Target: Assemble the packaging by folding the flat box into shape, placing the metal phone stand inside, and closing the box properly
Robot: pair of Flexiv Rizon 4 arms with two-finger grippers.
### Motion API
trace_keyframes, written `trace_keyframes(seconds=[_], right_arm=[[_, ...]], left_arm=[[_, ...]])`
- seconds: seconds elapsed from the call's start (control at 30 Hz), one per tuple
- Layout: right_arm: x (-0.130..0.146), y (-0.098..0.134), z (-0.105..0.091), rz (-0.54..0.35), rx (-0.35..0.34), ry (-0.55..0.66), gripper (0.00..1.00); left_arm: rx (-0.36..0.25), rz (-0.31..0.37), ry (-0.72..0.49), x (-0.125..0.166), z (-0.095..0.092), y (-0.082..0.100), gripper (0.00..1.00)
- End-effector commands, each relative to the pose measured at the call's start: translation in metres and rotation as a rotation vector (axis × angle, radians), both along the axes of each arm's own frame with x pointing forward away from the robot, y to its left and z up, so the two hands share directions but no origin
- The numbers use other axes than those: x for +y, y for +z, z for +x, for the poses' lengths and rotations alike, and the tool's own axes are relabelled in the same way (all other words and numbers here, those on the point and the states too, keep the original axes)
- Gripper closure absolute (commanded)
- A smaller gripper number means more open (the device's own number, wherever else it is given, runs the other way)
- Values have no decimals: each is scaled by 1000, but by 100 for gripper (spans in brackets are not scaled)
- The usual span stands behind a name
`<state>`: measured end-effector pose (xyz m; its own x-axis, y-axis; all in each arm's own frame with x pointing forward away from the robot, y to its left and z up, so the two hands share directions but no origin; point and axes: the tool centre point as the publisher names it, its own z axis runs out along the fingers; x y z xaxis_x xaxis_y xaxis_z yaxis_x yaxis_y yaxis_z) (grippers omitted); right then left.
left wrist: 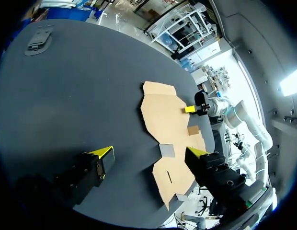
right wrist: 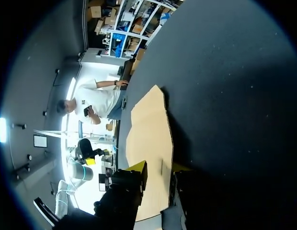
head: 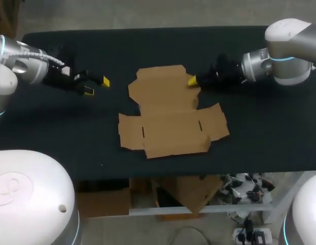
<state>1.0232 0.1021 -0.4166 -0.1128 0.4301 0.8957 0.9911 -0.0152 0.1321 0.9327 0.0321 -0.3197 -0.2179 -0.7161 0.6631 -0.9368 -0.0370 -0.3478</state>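
I expect the box's far flap [head: 164, 88] to swing up and pull the rest of the box with it when I lift the flap, because a crease [head: 169, 115] joins them.
The flat brown cardboard box [head: 168, 112] lies unfolded in the middle of the black table. My right gripper [head: 192, 80] is at the right edge of the box's far flap. In the right wrist view that flap [right wrist: 148, 124] runs between the yellow-tipped fingers of the right gripper [right wrist: 159, 168], which stand apart with a gap showing. My left gripper [head: 96, 87] hovers open to the left of the box, holding nothing. Ahead of the left gripper [left wrist: 149, 153] lies the box [left wrist: 170, 120]. A dark, flat object [left wrist: 38, 39], perhaps the phone stand, lies near a far table corner.
The black table [head: 260, 132] has bare cloth on both sides of the box and along the front edge. My right gripper [left wrist: 191, 109] shows in the left wrist view at the box's far flap.
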Motion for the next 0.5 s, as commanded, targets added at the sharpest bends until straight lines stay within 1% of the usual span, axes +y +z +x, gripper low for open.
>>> trace_keyframes(seconds=[0.03,0.07,0.27,0.5], right_arm=[[3,-13,3,38,-10,8,93],[3,-12,3,40,-14,7,100],[2,-3,-4,45,-66,6,100],[-1,14,-14,46,-136,7,100]], left_arm=[[3,1,-2,0,0,0,0],[3,1,-2,0,1,0,0],[8,-2,-19,-2,2,-1,0],[10,-18,-59,-5,4,-3,0]])
